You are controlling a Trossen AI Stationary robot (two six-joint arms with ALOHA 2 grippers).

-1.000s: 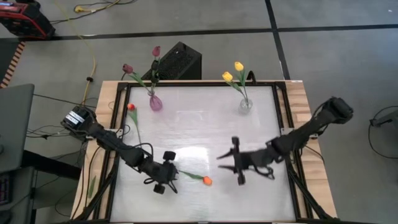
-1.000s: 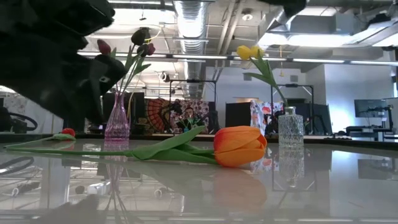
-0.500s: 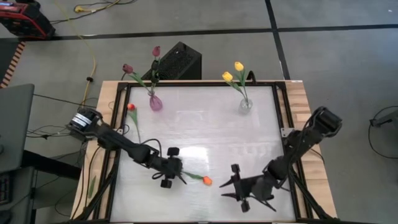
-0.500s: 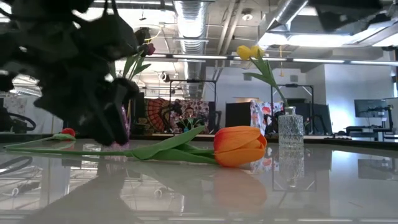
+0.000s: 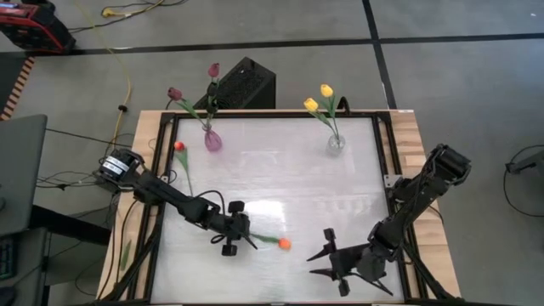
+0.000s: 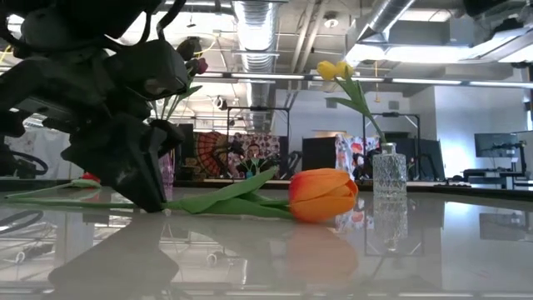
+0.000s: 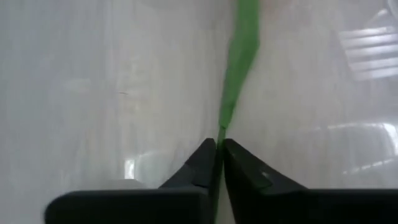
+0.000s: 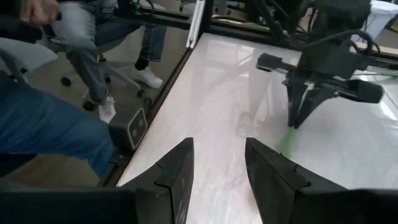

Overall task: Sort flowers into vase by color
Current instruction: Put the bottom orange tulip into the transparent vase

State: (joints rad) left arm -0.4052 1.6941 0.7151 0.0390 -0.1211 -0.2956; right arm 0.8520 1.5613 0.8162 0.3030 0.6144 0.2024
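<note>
The orange tulip is in my left gripper, far from the clear vase (image 5: 336,146). My left gripper should lift the tulip upright, and my right gripper should take the stem (image 6: 173,205).
An orange tulip lies on the table, its head (image 5: 284,244) toward the right and its green stem (image 6: 218,205) running left. My left gripper (image 5: 245,237) is down on the table, shut on that stem. My right gripper (image 5: 313,264) is open and empty near the front edge, right of the tulip, fingers pointing left. A purple vase (image 5: 212,140) at the back left holds two maroon tulips (image 5: 174,93). A clear vase (image 5: 337,142) at the back right holds two yellow tulips (image 5: 325,90). A red-orange tulip (image 5: 179,146) lies flat at the table's left edge. My left gripper pinches the orange tulip's thin stem (image 7: 219,132) between its two fingertips (image 7: 206,160), just below the leaves. The fingers slant down from the left and above, their tips at the table top (image 6: 155,205). The tulip lies flat on the table.
The table's middle between the two vases and the grippers is bare glossy white surface (image 5: 280,178). A black frame (image 5: 387,161) runs around the table. A seated person's legs in jeans (image 8: 56,124) show beyond the table's edge in the right wrist view.
My right gripper has gone toward the table's near edge and a little to the right, away from the middle. My left gripper has moved a little to the right and come down onto the orange tulip's stem at the table.
</note>
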